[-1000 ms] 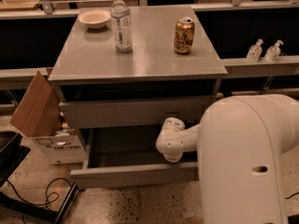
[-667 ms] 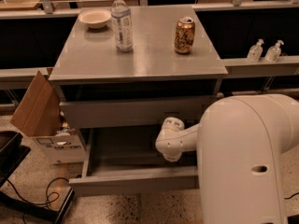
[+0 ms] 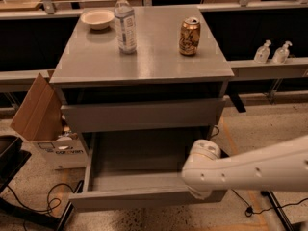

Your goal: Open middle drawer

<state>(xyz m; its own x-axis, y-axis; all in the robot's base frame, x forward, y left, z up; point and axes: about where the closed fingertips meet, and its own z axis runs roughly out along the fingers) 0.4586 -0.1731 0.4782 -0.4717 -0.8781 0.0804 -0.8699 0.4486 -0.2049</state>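
Observation:
The middle drawer is only partway open, with the robot's gripper at its front panel's end (image 3: 218, 195), so next the gripper reaches inside (image 3: 167, 171) and pulls the front panel from behind.
The middle drawer (image 3: 134, 199) of the grey cabinet stands pulled out toward me, and its bare grey inside (image 3: 139, 160) shows. The taller top drawer front (image 3: 142, 114) above it is closed. The lowest drawer is hidden below the open one. My white arm (image 3: 255, 170) reaches in from the right. My gripper (image 3: 199, 192) is at the right end of the open drawer's front panel, mostly hidden behind the wrist.
On the cabinet top stand a water bottle (image 3: 125, 23), a drink can (image 3: 189, 36) and a white bowl (image 3: 97, 18). A cardboard box (image 3: 41, 112) leans at the cabinet's left. Cables (image 3: 43, 207) lie on the floor at the left. Two pump bottles (image 3: 272, 52) sit on the right ledge.
The middle drawer has slid further out toward me. My arm now sits lower and extends from the right, with the wrist following the drawer's front.

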